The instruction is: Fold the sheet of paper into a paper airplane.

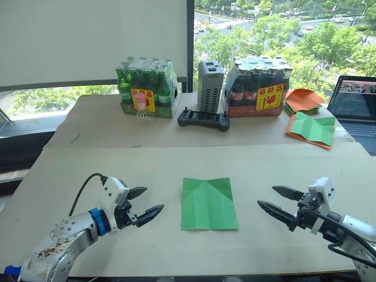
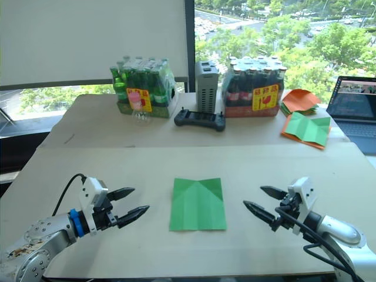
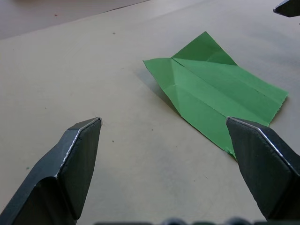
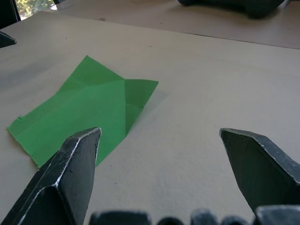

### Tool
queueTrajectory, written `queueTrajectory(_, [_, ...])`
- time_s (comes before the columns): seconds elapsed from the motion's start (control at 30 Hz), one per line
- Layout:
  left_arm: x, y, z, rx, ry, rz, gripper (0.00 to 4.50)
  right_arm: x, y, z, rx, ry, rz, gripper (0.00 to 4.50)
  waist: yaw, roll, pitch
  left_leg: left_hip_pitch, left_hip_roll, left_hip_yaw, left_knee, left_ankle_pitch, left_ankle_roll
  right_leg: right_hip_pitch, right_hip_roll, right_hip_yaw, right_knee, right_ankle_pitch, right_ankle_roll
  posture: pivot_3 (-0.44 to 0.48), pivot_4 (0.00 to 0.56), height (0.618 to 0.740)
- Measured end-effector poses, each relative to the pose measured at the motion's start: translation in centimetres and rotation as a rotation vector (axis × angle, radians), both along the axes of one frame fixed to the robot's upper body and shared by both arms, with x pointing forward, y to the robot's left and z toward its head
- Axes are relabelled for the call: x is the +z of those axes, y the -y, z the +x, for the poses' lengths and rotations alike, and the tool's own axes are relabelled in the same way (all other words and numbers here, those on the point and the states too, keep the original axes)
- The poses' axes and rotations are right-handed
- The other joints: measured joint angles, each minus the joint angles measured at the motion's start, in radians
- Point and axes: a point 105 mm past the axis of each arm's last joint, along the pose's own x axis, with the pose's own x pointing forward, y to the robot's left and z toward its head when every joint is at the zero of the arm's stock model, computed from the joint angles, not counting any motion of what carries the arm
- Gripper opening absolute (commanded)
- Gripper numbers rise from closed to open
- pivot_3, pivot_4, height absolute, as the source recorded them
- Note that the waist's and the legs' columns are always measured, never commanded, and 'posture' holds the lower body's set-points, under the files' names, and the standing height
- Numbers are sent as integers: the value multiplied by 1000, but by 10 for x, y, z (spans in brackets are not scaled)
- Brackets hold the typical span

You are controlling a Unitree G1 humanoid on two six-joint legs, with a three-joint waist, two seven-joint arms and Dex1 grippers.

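Note:
I see slanted creases (image 1: 219, 191) meeting at the sheet's far edge, so its far corners (image 1: 187, 183) will turn inward along them and form a point when I fold them over.
The sheet of paper (image 1: 208, 203) lies flat on the table's near middle, bright green, with a centre crease and two small corner folds at its far edge. It also shows in the left wrist view (image 3: 215, 101) and the right wrist view (image 4: 84, 110). My left gripper (image 1: 144, 204) hovers open to the left of the sheet, a short gap away, its fingers pointing at it. My right gripper (image 1: 274, 198) stands open to the right of the sheet, likewise apart from it. Nothing is held by either one.
At the table's back stand two shrink-wrapped bottle packs (image 1: 147, 88) (image 1: 257, 87), a grey box (image 1: 210, 85) and a black controller (image 1: 203, 119). An orange paper pile (image 1: 302, 100) and a green sheet backed with orange (image 1: 311, 129) lie back right, beside a laptop (image 1: 355, 106).

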Motion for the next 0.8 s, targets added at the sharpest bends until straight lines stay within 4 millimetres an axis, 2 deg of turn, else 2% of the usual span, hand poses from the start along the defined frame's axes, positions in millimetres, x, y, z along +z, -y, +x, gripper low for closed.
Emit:
queueTrajectory(0.33, [0, -1, 3, 8, -6, -6, 4500, -2, 0, 2, -23, 0, -11, 4487, 0, 0, 0, 0, 0, 0, 0, 0, 0, 0, 0, 0, 0, 0, 0, 0, 150, 735])
queueTrajectory(0.53, [-4, 18, 12, -76, -18, -31, 2736, -4, -1, 4, -36, 2, -6, 4500, 3, 0, 0, 0, 0, 0, 0, 0, 0, 0, 0, 0, 0, 0, 0, 0, 150, 735])
queueTrajectory(0.8, [-39, 78, 40, -273, -3, 9, 41, -9, -7, 3, -47, -4, -14, 4500, 2, -1, 0, -1, -1, 1, 2, 0, 0, 0, -1, 1, 0, 2, 3, 0, 150, 735])
